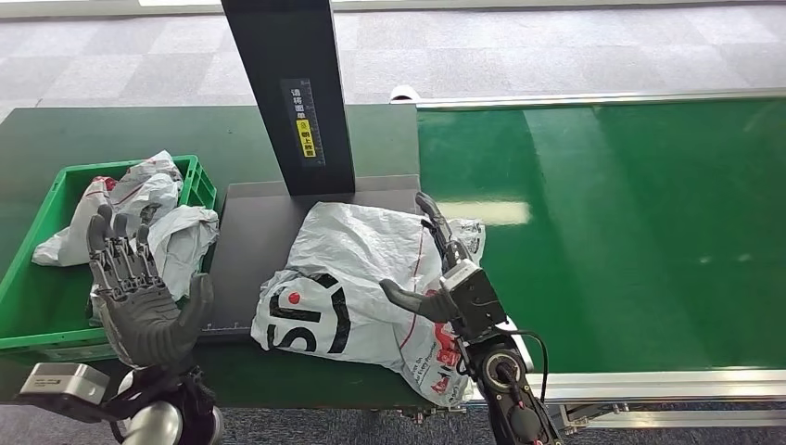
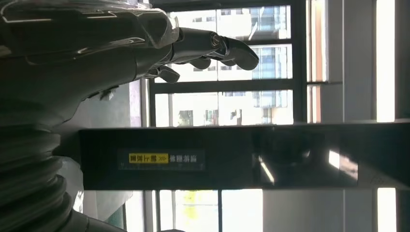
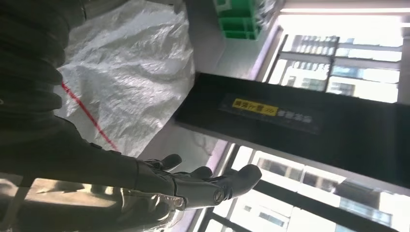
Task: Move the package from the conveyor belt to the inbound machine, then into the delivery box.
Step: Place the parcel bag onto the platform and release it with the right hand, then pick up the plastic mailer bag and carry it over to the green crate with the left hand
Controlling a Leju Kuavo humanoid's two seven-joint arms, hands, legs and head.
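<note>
Slack creases [image 1: 298, 278] run across the white package's plastic [image 1: 357, 255], so the white package will bunch at my left gripper and fan out when I lift it.
A white plastic package [image 1: 357, 283] with black and red print lies on the grey plate [image 1: 255, 236] of the inbound machine, under its black post [image 1: 292, 93]. My right hand [image 1: 445, 269] stands edge-on against the package's right side, fingers stretched out, thumb resting on the bag, holding nothing. The package [image 3: 128, 72] and the post [image 3: 300, 116] also show in the right wrist view beside my right hand [image 3: 193, 186]. My left hand [image 1: 139, 287] hovers open, fingers spread upward, between the green delivery box [image 1: 42, 306] and the plate. My left hand [image 2: 145, 41] is empty in the left wrist view.
The green delivery box on the left holds several white packages [image 1: 148, 209]. The green conveyor belt [image 1: 630, 222] runs off to the right with a metal rail [image 1: 649, 382] along its near edge. Grey carpet floor lies beyond the table.
</note>
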